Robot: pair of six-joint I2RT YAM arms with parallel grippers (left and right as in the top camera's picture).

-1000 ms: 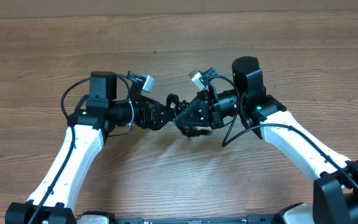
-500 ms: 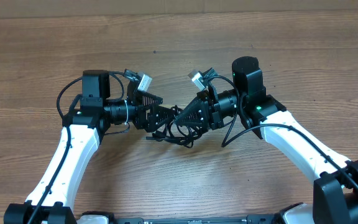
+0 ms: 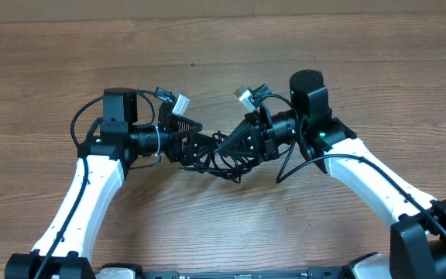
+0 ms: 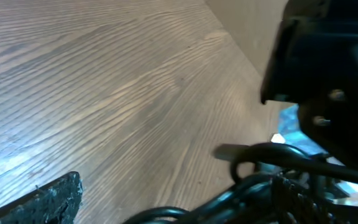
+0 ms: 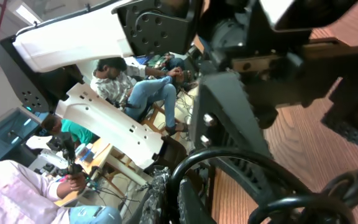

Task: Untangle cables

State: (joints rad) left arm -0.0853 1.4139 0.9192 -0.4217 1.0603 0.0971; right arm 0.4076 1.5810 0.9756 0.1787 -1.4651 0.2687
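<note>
My left gripper has the cables crowded against one finger, away from the middle of its open fingers, so it should move back and face the knot straight on.
The cables are a small knot of thin black wires hanging in loops between my two grippers at the middle of the table. My right gripper points left and is shut on the cables; in the right wrist view a loop of the cables runs out from between its closed fingers. My left gripper faces it from the left, open, its jaws spread around the near side of the knot. In the left wrist view one finger shows at bottom left and the cables lie to the right.
The wooden table stretches all round the arms. Thick black arm cables loop beside the left wrist and another hangs below the right wrist. The right arm's body fills the left wrist view's right side.
My left arm has drawn back a little to the left and turned its wrist. The knot has dropped and spread into looser loops between the grippers. The right arm has stayed put.
</note>
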